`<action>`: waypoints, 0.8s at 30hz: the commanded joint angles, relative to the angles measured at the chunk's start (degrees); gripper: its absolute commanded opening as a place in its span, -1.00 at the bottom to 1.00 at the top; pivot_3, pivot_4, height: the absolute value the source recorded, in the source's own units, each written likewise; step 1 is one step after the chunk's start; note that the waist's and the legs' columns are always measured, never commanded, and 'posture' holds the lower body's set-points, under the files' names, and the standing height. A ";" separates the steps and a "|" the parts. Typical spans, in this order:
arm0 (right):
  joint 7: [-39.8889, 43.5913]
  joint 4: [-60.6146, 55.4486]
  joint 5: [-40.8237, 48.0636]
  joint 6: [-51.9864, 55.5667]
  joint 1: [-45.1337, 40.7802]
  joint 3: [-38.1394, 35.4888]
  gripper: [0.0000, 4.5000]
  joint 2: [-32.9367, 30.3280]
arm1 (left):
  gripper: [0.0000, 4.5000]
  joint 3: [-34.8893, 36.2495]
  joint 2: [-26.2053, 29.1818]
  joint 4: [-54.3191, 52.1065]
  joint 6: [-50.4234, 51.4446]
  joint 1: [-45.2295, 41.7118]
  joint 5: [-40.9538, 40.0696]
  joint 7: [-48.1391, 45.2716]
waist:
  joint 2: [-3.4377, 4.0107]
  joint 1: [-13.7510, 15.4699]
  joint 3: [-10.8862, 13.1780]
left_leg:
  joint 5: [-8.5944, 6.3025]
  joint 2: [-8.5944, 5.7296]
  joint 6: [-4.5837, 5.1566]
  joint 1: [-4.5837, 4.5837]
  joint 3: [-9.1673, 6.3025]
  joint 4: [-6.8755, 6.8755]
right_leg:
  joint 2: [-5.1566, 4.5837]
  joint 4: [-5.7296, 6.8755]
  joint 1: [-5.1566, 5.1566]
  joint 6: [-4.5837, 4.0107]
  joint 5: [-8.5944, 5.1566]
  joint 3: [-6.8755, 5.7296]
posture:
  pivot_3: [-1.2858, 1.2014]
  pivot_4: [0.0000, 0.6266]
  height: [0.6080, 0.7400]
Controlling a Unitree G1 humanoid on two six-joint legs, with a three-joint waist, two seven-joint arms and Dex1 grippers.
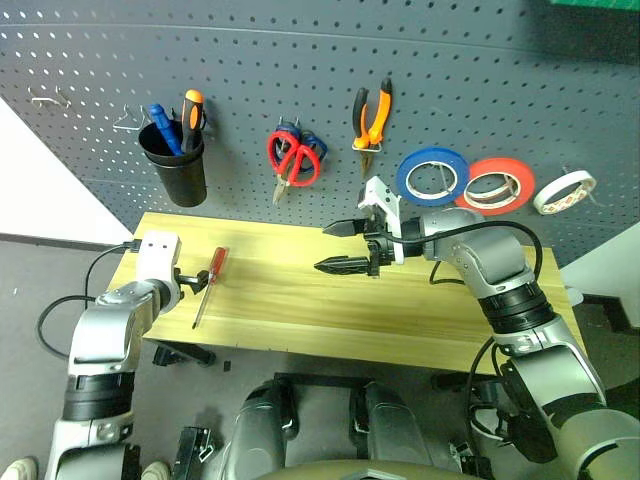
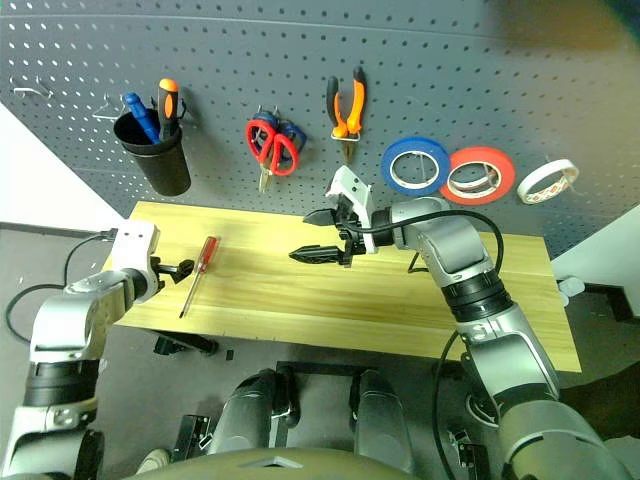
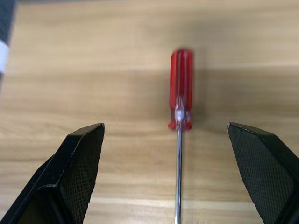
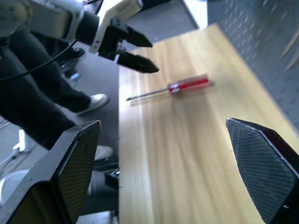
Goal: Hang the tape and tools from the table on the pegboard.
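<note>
The slim red-handled screwdriver (image 1: 216,264) will lean there with its handle up when the robot lowers it in, because handles (image 1: 192,112) stick out above the black cup's rim.
A slim red-handled screwdriver (image 1: 210,283) lies on the wooden table (image 1: 300,305) near its left end. My left gripper (image 1: 196,281) is open just left of it, its fingers either side of the shaft (image 3: 178,177) without touching. My right gripper (image 1: 322,248) hangs open and empty over the middle of the table, pointing left. On the pegboard (image 1: 300,60) hang red-handled scissors (image 1: 293,158), orange-and-black pliers (image 1: 371,118) and, at the far right, a cream roll of tape (image 1: 565,191).
A black cup (image 1: 175,165) on the pegboard holds a blue and an orange-black screwdriver. Blue-handled scissors (image 1: 313,146) hang behind the red ones. A blue roll (image 1: 432,176) and a red roll (image 1: 495,185) hang beside the tape. A person's legs (image 4: 42,107) stand off the table's left end.
</note>
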 commanded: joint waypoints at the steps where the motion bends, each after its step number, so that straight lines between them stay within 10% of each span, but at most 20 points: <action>1: 0.69 -1.85 0.27 1.15 -0.56 -1.45 1.00 -2.08 | 0.96 0.20 0.42 1.64 1.00 -2.81 0.31 0.72 | -0.08 0.21 1.13 | 0.04 -0.02 0.05 -0.04 0.01 0.00 | -0.05 0.02 0.02 0.01 0.00 0.00 | 0.05 0.20 0.84; 24: -4.29 -9.91 1.99 8.80 5.37 -6.59 1.00 -7.65 | 0.96 -6.94 -0.91 22.66 -2.64 -16.01 2.62 -1.14 | -0.10 -0.77 7.77 | 0.21 -0.22 0.27 -0.35 0.11 -0.02 | -0.48 0.20 -0.35 0.21 0.06 0.01 | -0.05 0.46 0.84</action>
